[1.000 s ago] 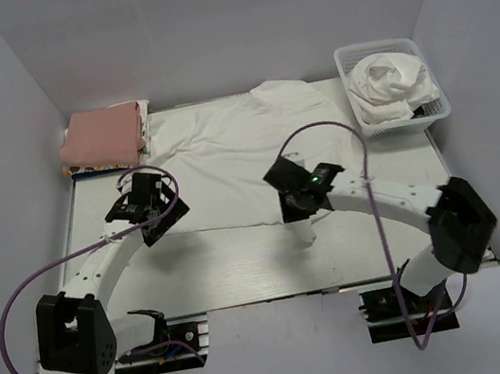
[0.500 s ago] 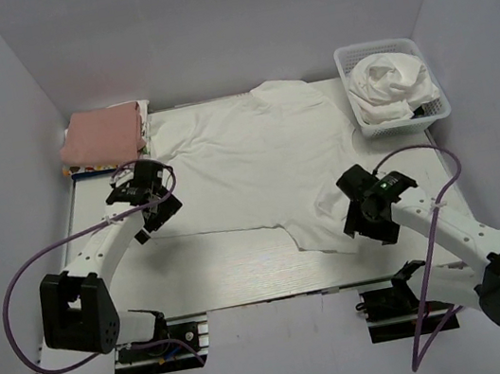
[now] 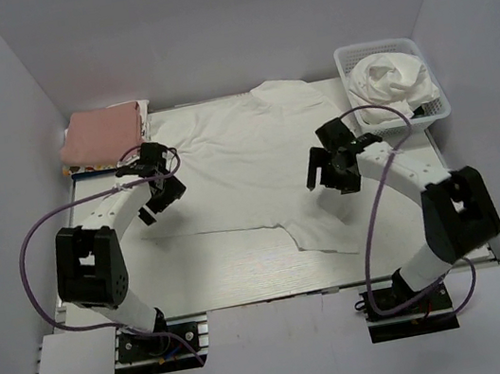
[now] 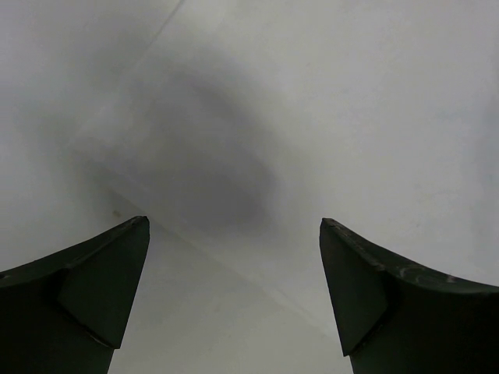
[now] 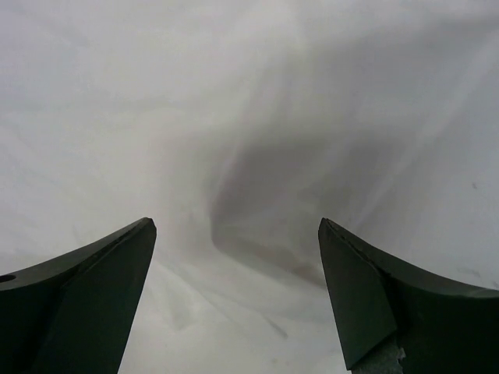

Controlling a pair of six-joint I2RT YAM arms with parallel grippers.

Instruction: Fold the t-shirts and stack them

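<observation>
The flap (image 3: 323,233) sticks out past the t-shirt's near edge, so the robot's left gripper should go back and pinch the t-shirt's near corner (image 3: 147,240) while the right gripper takes the flap.
One white t-shirt (image 3: 245,154) lies spread flat across the middle of the table, a flap of it reaching toward the near edge at the right. Another white t-shirt (image 3: 389,77) sits crumpled in the basket. My left gripper (image 3: 157,195) hovers open over the spread shirt's left edge; the left wrist view shows its gripper (image 4: 234,234) empty above the cloth's edge (image 4: 335,117) and bare table. My right gripper (image 3: 330,172) hangs open over the shirt's right side, and in the right wrist view the gripper (image 5: 236,234) holds nothing above wrinkled white cloth (image 5: 234,117).
A white lattice basket (image 3: 370,46) stands at the back right. A folded pink stack (image 3: 105,134) lies at the back left. Bare white table (image 3: 225,266) runs along the near edge. Purple cables loop off both arms. White walls close in the sides and back.
My right gripper pulled the shirt's near flap to the right, opened and let it go, then rose back over the shirt's right side. The left gripper moved farther back along the left edge.
</observation>
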